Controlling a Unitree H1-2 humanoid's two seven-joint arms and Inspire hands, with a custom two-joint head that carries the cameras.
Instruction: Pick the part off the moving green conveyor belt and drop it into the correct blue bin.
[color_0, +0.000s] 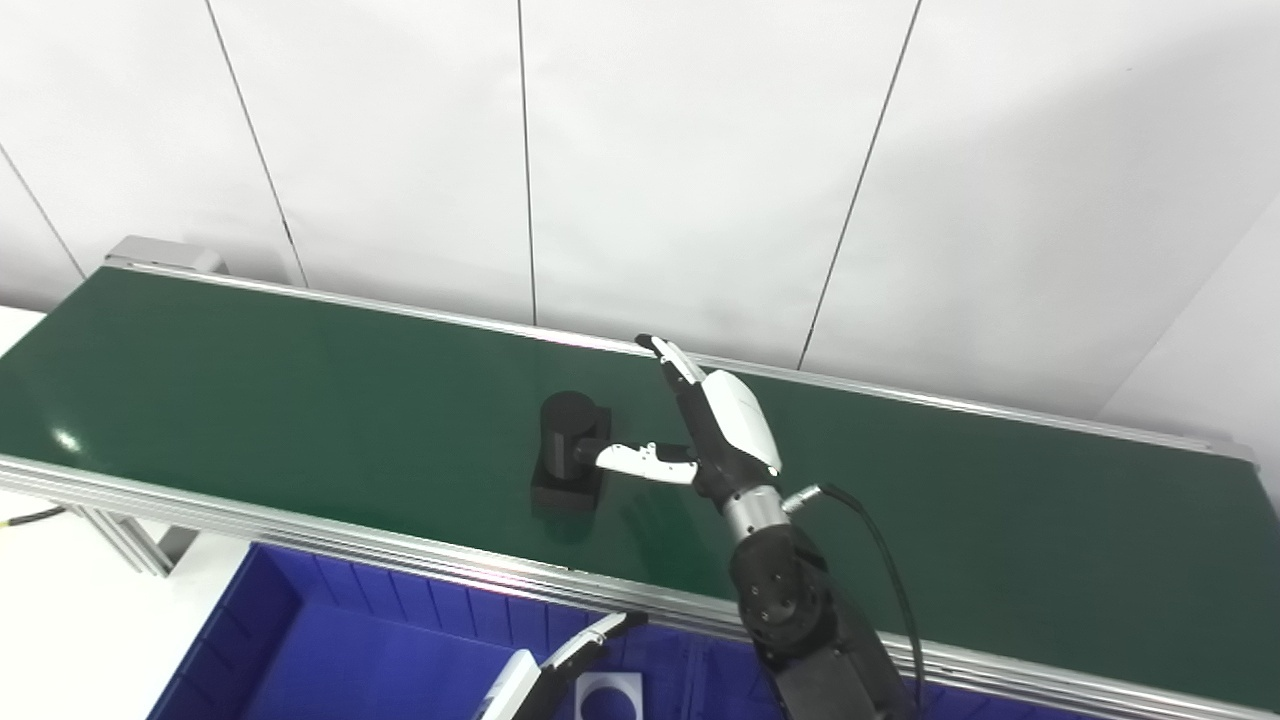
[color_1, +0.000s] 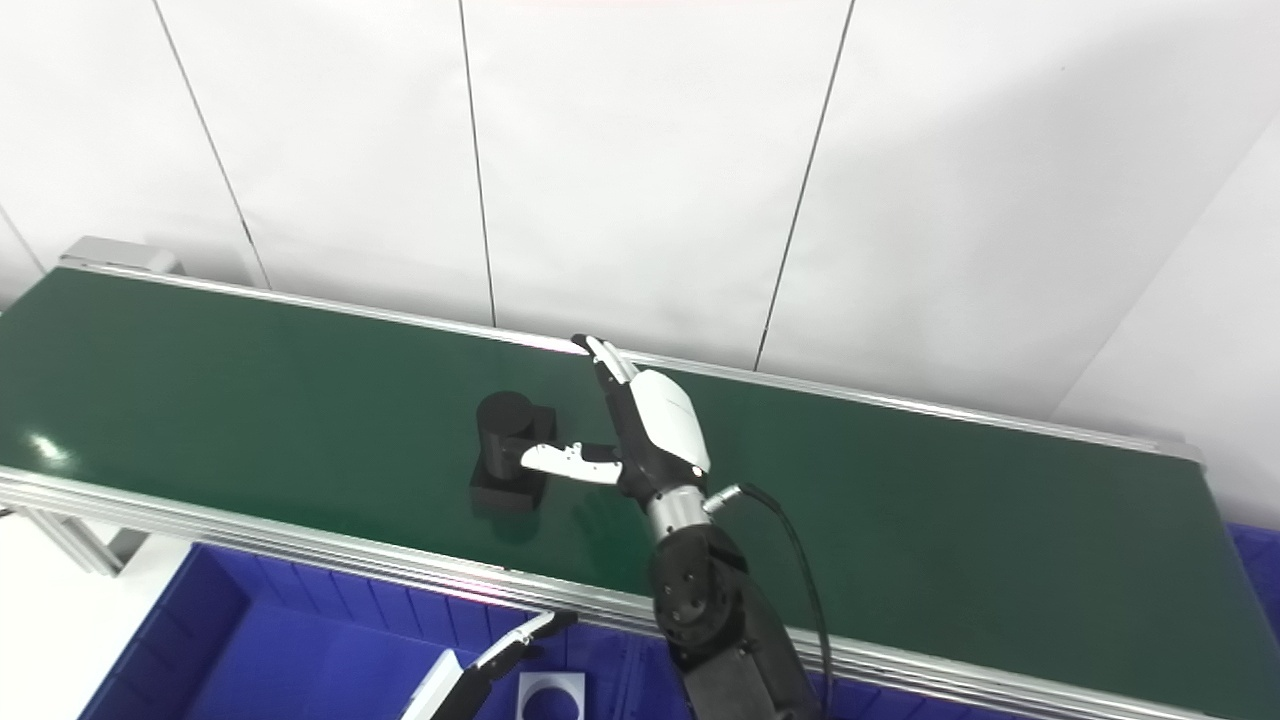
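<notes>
I expect the base (color_0: 565, 493) to come up with the cylinder when I lift the part, because the black cylinder (color_0: 569, 434) goes straight down into the square base.
A black part (color_0: 568, 452), a short cylinder standing on a square base, sits on the green conveyor belt (color_0: 250, 400) about midway between its front and far rails. My right hand (color_0: 715, 425) hovers over the belt just right of the part, open, fingers stretched toward the far rail and thumb reaching left until its tip meets the cylinder's side. Nothing is held in it. Only a fingertip and a bit of white shell of my left hand (color_0: 560, 665) show at the bottom edge, above the blue bin (color_0: 300, 640).
The blue bin lies below the belt's front rail and holds a white square piece with a round hole (color_0: 608, 695). Aluminium rails (color_0: 300, 525) edge the belt. A white panelled wall stands behind. Another blue bin corner (color_1: 1262, 560) shows at the far right.
</notes>
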